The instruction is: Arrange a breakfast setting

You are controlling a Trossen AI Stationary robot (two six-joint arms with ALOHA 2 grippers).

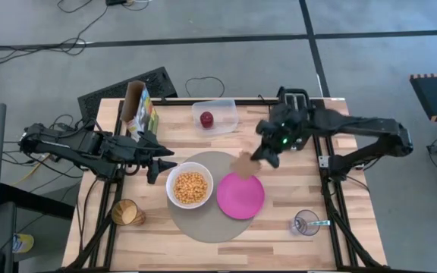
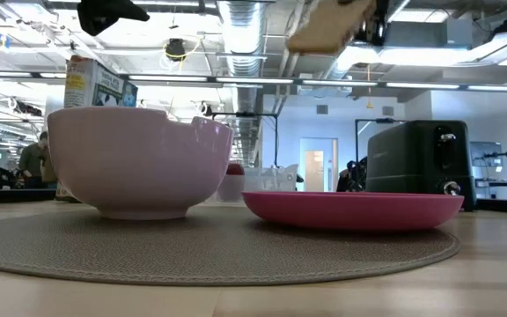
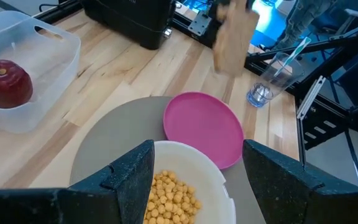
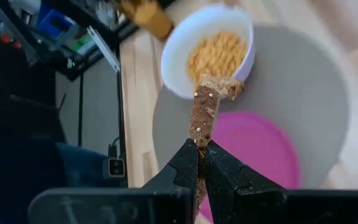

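Observation:
My right gripper should keep lowering the toast slice (image 1: 244, 164) until it rests inside the rim of the empty magenta plate (image 1: 240, 199), because the slice sticks out beyond my right gripper toward that plate.
A round grey-brown mat (image 1: 215, 221) carries a white bowl (image 1: 190, 187) of yellow cereal and a magenta plate (image 1: 240, 196). My right gripper (image 1: 259, 158) hangs over the plate's far rim, shut on a brown toast slice (image 1: 243, 164). My left gripper (image 1: 155, 168) stands open just left of the bowl, holding nothing. A small red apple (image 1: 206, 119) lies in a clear tub (image 1: 217, 115) at the far edge. A clear glass (image 1: 306, 223) with the teal-handled spoon (image 1: 321, 223) in it stands at the near right. My right gripper pinches the toast slice by its two flat faces, at the edge nearest the fingers (image 4: 199, 144). The fingers slant downward from the table's far right. The slice sticks out beyond the fingertips, seen edge-on, lifted clear above the plate and mat.
The black toaster (image 2: 416, 163) stands at the far right under my right arm. A cereal box (image 1: 139, 106) stands at the far left, and a brown cup (image 1: 127, 213) sits near the left front. Bare wood shows along the near edge.

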